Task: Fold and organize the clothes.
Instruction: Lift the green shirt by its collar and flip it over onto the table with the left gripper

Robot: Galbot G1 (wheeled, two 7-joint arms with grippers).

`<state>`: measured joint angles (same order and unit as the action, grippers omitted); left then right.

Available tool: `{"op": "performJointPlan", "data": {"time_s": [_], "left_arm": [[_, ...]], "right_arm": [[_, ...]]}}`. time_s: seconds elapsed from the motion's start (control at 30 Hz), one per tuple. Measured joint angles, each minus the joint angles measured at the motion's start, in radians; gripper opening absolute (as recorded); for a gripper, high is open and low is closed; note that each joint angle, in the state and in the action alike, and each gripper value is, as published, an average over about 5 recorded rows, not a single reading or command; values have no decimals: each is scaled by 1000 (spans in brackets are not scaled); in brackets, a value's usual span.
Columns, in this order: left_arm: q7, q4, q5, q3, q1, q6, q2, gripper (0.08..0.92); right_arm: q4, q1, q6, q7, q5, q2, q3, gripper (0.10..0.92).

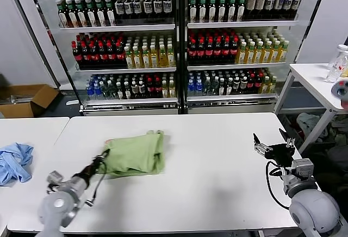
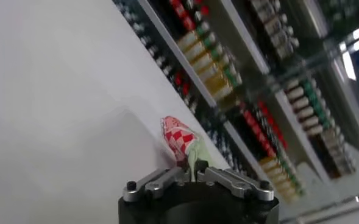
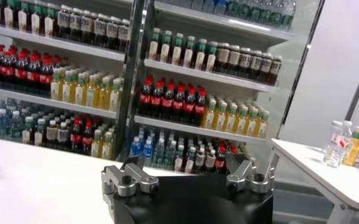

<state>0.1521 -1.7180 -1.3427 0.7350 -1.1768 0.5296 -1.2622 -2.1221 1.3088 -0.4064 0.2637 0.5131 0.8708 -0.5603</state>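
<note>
My left gripper pinches the shirt's edge where the shirt's red-and-white print [image 2: 178, 136] faces down. I should swing that edge back toward the table's middle [image 1: 190, 158], turning the print up.
The pale-green T-shirt [image 1: 135, 153] lies folded into a compact bundle on the white table [image 1: 206, 182], left of centre. My left gripper [image 1: 102, 160] is shut on the shirt's near-left edge. In the left wrist view the green cloth [image 2: 199, 159] is pinched between the fingers, and a fold of the red-and-white print [image 2: 178, 137] shows just beyond. My right gripper [image 1: 270, 142] hovers open and empty over the table's right edge, far from the shirt. In the right wrist view its fingers [image 3: 136, 165] stand wide apart with nothing between them.
A light blue cloth garment [image 1: 14, 161] lies on the adjoining table at the left. A glass-door cooler full of bottles [image 1: 176, 41] stands behind. A small white side table [image 1: 318, 85] with bottles is at the right. A cardboard box [image 1: 24, 100] sits on the floor.
</note>
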Motion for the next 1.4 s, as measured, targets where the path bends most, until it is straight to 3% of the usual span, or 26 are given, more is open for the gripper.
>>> {"op": "performJointPlan", "data": {"time_s": [0.33, 0.57, 0.7, 0.93, 1.17, 1.4], "left_arm": [[-6, -65, -14, 256, -30, 17, 187, 109], [-20, -188, 176, 217, -28, 14, 251, 109], [-40, -190, 400, 71, 0, -20, 213, 109], [-76, -91, 819, -256, 91, -79, 96, 109], [-80, -30, 1060, -506, 181, -85, -10, 113], [-48, -47, 1112, -607, 216, -100, -65, 274]], "right_arm": [[-13, -3, 9, -3, 3, 12, 11, 823], [-35, 8, 11, -6, -2, 17, 15, 823], [-47, 16, 15, -8, -6, 16, 10, 823], [-58, 26, 24, -11, 5, 0, -15, 823], [-57, 9, 22, -12, 23, -8, -24, 823], [-38, -31, 8, -5, 51, -1, 0, 823]]}}
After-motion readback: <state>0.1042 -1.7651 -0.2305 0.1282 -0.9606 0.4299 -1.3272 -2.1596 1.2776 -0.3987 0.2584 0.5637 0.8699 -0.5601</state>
